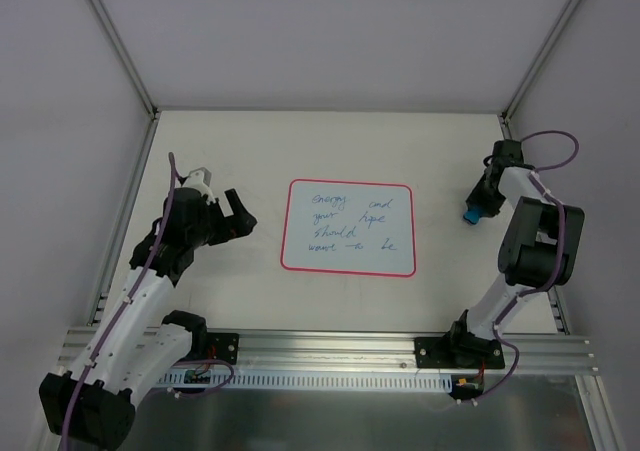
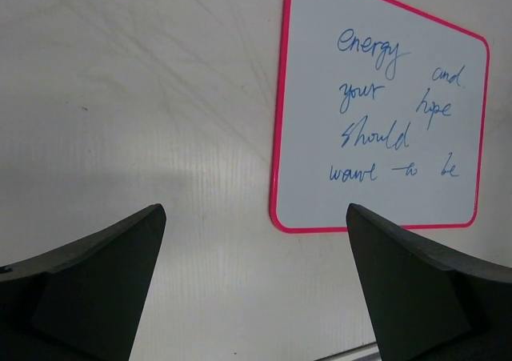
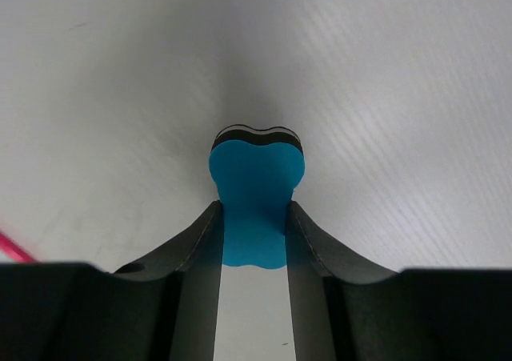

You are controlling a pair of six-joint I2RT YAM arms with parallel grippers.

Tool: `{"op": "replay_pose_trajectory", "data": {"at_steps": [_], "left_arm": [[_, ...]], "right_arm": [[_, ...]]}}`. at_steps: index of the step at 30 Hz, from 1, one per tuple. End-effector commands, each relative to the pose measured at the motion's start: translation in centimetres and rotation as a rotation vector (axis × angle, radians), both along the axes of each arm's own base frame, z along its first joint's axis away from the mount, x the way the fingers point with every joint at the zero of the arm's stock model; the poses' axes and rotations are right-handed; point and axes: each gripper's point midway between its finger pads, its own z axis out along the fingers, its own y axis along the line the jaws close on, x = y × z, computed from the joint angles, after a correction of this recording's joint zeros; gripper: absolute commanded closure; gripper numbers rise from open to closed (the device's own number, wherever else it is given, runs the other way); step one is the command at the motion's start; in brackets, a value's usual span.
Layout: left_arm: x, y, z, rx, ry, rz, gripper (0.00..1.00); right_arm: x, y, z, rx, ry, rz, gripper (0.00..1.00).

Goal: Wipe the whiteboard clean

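My right gripper is holding the eraser and the whiteboard (image 1: 348,227) lies loose. My left gripper should pinch the red-pink border (image 1: 289,209) and keep the whiteboard steady before the wiping.
The whiteboard (image 1: 349,227) lies flat at the table's middle, red-pink border, pale surface with four lines of blue handwriting. It also shows in the left wrist view (image 2: 384,129) at the upper right. My left gripper (image 1: 238,214) is open and empty, left of the board and apart from it; its fingers (image 2: 104,273) frame bare table. My right gripper (image 1: 472,211) is shut on a small blue eraser (image 3: 256,197) with a dark felt base, to the right of the board. The eraser also shows in the top view (image 1: 468,215).
White walls and metal posts close in the table (image 1: 220,151) at the back and sides. A slotted aluminium rail (image 1: 330,351) runs along the near edge with both arm bases. A sliver of the board's pink border (image 3: 12,249) shows at the right wrist view's left edge.
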Motion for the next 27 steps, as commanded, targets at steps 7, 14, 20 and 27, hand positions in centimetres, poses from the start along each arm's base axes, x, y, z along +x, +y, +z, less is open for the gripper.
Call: {"op": "replay_pose_trajectory", "data": {"at_steps": [7,14,20,27], "left_arm": [[1.7,-2.7,-4.6,0.0,0.241,-0.071,0.01],[6.9,-4.9,-6.0,0.068,0.295,-0.12,0.01],[13.1,-7.1,-7.6,0.111,0.315,-0.156,0.1],[15.7,-9.0,-11.6,0.163,0.375,-0.173,0.26]], "right_arm": [[-0.9,11.1,5.5,-0.113,-0.149,0.326,0.78],[-3.7,19.2,5.0,-0.051,-0.173,0.508,0.8],[-6.6,24.1,4.5,-0.031,-0.17,0.629,0.8],[-9.5,27.7,4.2,-0.016,-0.176,0.727,0.8]]}}
